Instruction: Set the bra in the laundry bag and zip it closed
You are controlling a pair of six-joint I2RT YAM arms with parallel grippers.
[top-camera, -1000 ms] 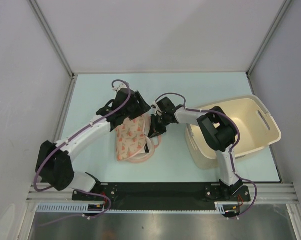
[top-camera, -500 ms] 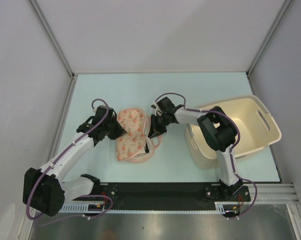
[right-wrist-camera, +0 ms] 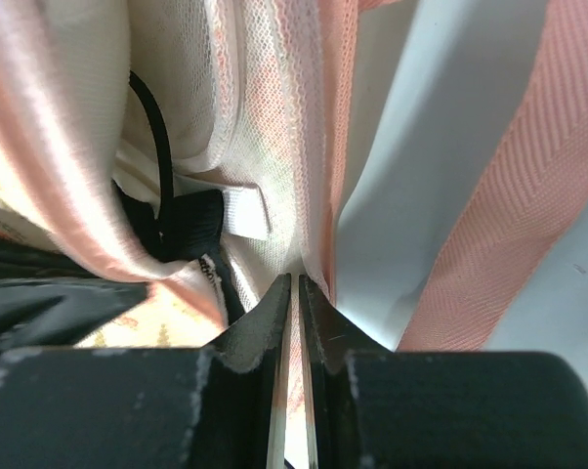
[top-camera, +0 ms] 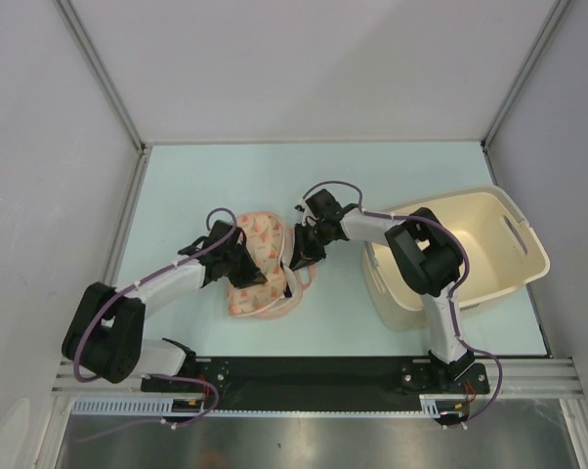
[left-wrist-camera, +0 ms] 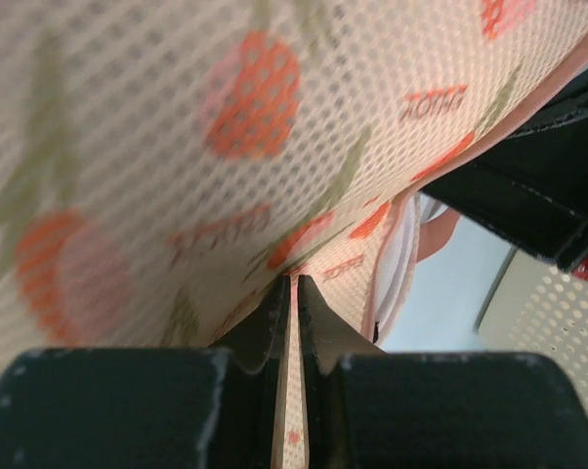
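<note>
The laundry bag's opening [top-camera: 286, 277] points at the basket, so next my right gripper opens, grabs the pink ribbon [top-camera: 310, 277] and turns the laundry bag until its opening points to the far side.
The peach laundry bag [top-camera: 258, 256] with orange marks lies on the pale table between both arms. My left gripper [top-camera: 245, 271] sits at its left side and, in the left wrist view, the gripper [left-wrist-camera: 292, 283] is shut on a fold of the bag's mesh [left-wrist-camera: 226, 147]. My right gripper [top-camera: 300, 252] is at the bag's right edge. Seen from the right wrist, that gripper [right-wrist-camera: 296, 281] is shut on the bag's pink rim [right-wrist-camera: 323, 147]. Inside the opening shows white fabric [right-wrist-camera: 182, 68] with a white tag and a thin black cord [right-wrist-camera: 165, 147].
A cream plastic basket [top-camera: 514, 230] stands at the right, close behind the right arm's elbow. A pale pink ribbon loop [top-camera: 286, 296] lies along the bag's right side, and the same ribbon [right-wrist-camera: 528, 195] shows in the right wrist view. Grey walls enclose the table.
My left arm left the bag's upper lobe, swung out left, then came back to the bag's left side and shut on its mesh. The right gripper stayed put.
</note>
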